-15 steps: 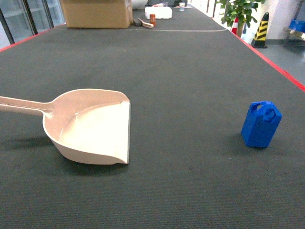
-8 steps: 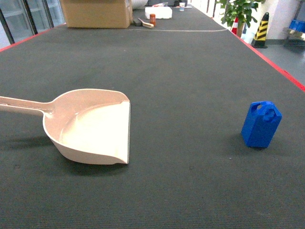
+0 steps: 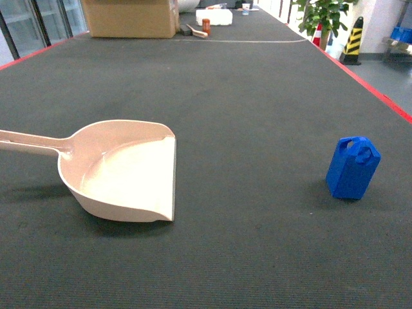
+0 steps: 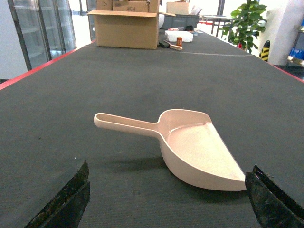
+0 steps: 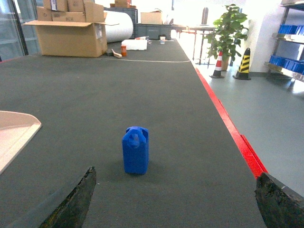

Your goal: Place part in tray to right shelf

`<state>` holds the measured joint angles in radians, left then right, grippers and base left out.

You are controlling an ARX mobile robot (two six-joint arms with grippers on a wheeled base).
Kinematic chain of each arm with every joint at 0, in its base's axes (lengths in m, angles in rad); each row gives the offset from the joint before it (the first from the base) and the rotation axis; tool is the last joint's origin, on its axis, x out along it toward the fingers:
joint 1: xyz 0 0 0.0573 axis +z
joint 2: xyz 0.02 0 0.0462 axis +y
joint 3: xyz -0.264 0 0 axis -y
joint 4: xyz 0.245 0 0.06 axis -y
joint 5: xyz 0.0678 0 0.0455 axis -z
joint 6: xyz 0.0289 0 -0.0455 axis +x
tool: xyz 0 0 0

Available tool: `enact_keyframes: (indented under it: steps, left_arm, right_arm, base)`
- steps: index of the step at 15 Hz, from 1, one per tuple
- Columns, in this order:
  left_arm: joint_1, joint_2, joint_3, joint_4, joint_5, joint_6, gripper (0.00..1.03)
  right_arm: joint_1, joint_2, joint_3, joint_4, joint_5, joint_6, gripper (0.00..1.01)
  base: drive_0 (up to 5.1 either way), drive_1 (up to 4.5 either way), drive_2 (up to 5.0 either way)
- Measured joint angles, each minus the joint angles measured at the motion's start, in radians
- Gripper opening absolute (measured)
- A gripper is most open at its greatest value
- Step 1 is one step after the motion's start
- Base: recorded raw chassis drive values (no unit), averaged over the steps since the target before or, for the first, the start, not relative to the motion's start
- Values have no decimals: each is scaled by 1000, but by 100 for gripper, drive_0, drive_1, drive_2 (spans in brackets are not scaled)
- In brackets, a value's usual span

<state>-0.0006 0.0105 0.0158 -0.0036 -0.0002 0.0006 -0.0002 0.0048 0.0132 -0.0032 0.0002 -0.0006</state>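
Observation:
I expect a part [image 3: 353, 168] in the scoop [image 3: 132, 175] to slide out if I tip the front down while carrying the scoop by its handle, because the scoop has no raised side at the front.
The part [image 3: 352, 167] is a small blue jerrycan block, upright on the dark mat at the right. In the right wrist view the part [image 5: 136, 150] stands ahead and left of centre, well beyond my right gripper [image 5: 175, 190], which is open and empty. The tray [image 3: 122, 170], a beige scoop, lies at the left with its handle pointing left and nothing in it. My left gripper [image 4: 168, 190] is open, and the tray [image 4: 194, 147] lies just beyond its fingers. The tray's corner [image 5: 12, 133] shows at the left edge. The right shelf is in view. Neither gripper shows in the head view.
A red strip [image 5: 228, 128] marks the table's right edge, with floor beyond it. A cardboard box [image 3: 129, 17] and small items [image 3: 212, 16] sit at the far end. A plant [image 5: 228, 28], traffic cones [image 5: 244, 64] and the right shelf with blue crates [image 5: 287, 66] stand off to the right.

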Motion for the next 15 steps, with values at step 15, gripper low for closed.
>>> enact_keyframes:
  steps: [15]
  left_arm:
    - [0,0,0,0,0,0,98]
  right_arm:
    - [0,0,0,0,0,0,98]
  base:
    - [0,0,0]
